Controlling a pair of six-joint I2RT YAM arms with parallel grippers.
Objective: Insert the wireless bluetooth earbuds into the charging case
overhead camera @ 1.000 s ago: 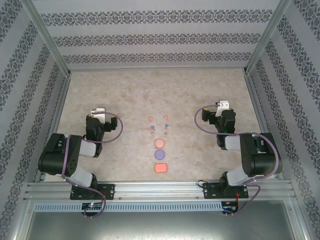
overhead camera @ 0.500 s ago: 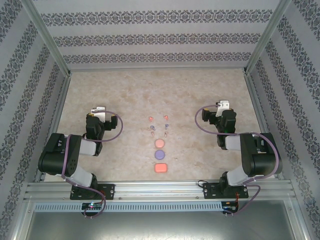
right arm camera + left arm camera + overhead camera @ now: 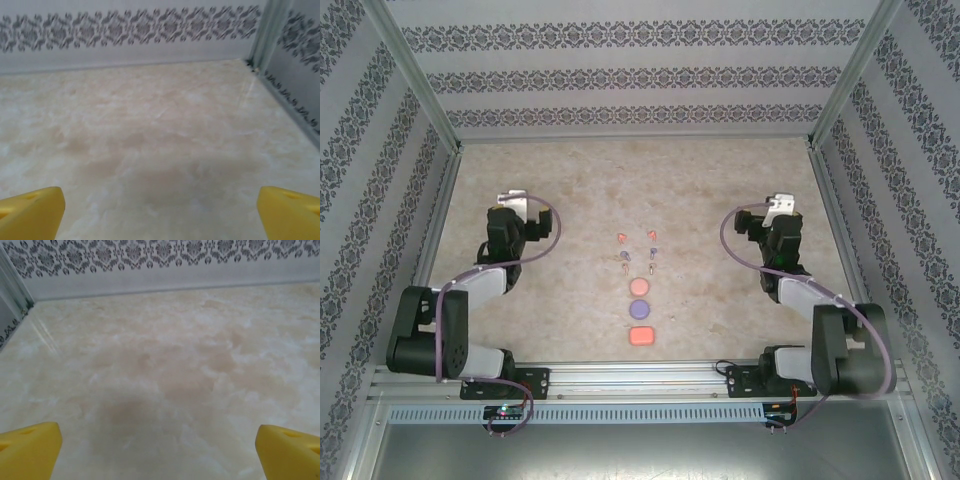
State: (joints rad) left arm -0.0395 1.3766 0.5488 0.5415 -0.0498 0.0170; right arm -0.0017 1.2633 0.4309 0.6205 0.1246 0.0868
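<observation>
The coral-red case is lying clear of the purple case with both ends free, so I keep my right gripper moving toward it and close it on those ends.
Six tiny earbuds lie in two short columns at the table's middle: a coral-red pair (image 3: 620, 238), a purple pair (image 3: 625, 255) and a salmon-orange pair (image 3: 625, 268). Just nearer stand three charging cases: a round salmon case (image 3: 640, 286), a round purple case (image 3: 640, 307) and a squarish coral-red case (image 3: 642, 337). My left gripper (image 3: 514, 208) (image 3: 160, 452) hangs well to the left of them, open, with bare table between its yellow fingertips (image 3: 30, 450). My right gripper (image 3: 780, 208) (image 3: 160, 212) is far to their right, also open and holding nothing.
Patterned walls and metal frame posts (image 3: 825, 110) close in the marble table (image 3: 640, 180) on three sides. The back wall (image 3: 160, 270) lies ahead of both grippers. Metal rails (image 3: 640, 380) run along the near edge by the arm bases.
Both arms have lifted their grippers a little. The left gripper has moved farther away and slightly left, the right gripper farther away and slightly right. The earbuds and cases have not moved.
</observation>
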